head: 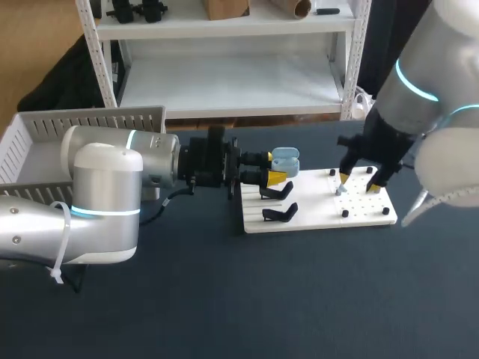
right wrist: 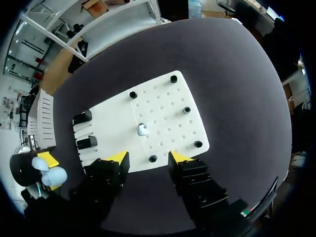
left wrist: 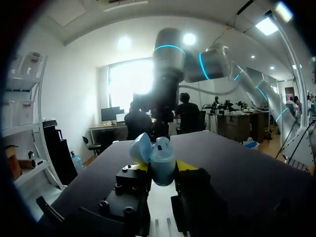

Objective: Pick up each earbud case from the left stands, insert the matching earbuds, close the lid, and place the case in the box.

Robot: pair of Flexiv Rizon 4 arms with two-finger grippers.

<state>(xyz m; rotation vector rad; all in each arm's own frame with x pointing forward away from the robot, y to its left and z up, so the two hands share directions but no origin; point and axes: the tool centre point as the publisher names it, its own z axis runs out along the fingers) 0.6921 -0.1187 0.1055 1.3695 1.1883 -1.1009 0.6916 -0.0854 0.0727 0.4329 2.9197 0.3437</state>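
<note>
I see a black rim showing behind the light blue earbud, so I expect the earbud to come off and leave a black peg standing when I lift it.
A light blue earbud case (head: pixel 285 160) with its lid standing open is held above the left end of the white board (head: pixel 318 215); my left gripper (head: pixel 275 168) is shut on it. In the left wrist view the case (left wrist: pixel 162 167) sits between the two yellow tips of that gripper (left wrist: pixel 163 171). One small light blue earbud (right wrist: pixel 142 130) lies on the board's pegged part (right wrist: pixel 168 106). My right gripper (right wrist: pixel 149 158) hangs open above it, nothing between its fingers. In the head view the right gripper (head: pixel 358 182) hovers over the board's right half, close to the earbud (head: pixel 340 189).
Two black stands (head: pixel 278 191) (head: pixel 282 214) on the board's left half are empty. Black pegs (right wrist: pixel 186 110) ring the perforated area. A grey slatted box (head: pixel 45 142) sits at the table's far left, behind my left arm.
</note>
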